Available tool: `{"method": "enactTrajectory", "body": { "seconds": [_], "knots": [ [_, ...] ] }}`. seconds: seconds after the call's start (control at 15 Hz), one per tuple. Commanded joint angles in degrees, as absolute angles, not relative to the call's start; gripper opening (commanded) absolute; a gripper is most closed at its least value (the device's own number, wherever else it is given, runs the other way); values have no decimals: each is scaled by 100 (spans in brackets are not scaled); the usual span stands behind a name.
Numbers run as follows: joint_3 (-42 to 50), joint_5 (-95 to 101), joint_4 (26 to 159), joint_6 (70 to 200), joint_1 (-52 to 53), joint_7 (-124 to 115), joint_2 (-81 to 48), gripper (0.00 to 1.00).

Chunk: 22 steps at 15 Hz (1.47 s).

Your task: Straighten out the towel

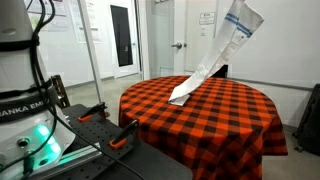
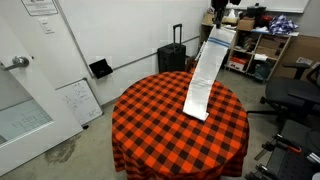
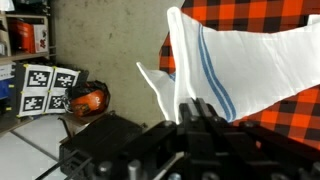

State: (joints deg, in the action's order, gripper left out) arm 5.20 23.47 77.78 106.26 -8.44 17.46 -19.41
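The towel runs at a slant from above the table's far edge to the towel's lower end (image 1: 181, 98) in the middle of the table. My gripper should next bring that lower end out closer to the edge (image 1: 262, 104), then come back toward my base to lay the towel down.
The towel (image 1: 215, 60) is a white cloth with blue-grey stripes. It hangs stretched from my gripper (image 2: 218, 22) high above the table's far edge, and its lower end rests on the red-and-black checked tablecloth (image 2: 150, 115). In an exterior view it runs as a long strip (image 2: 203, 70) down to the table middle. In the wrist view the towel (image 3: 240, 60) spreads out from my shut fingers (image 3: 195, 108), stripes showing.
The round table (image 1: 250, 125) stands in a room with a black suitcase (image 2: 171, 57), shelves with boxes (image 2: 255, 50) and an office chair (image 2: 295, 95). The robot base (image 1: 25, 110) is beside the table. An orange helmet (image 3: 88, 100) lies beside the black-and-white tag boards.
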Motion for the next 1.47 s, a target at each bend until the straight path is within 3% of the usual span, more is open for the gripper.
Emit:
{"method": "enactTrajectory", "body": {
  "seconds": [0.0, 0.47, 1.4],
  "knots": [
    [706, 2693, 7899, 10725, -742, 1458, -1417, 1],
    [773, 3147, 7901, 10714, -822, 1112, -914, 1],
    [615, 3429, 7890, 10283, -468, 1167, -1157, 1]
  ]
}}
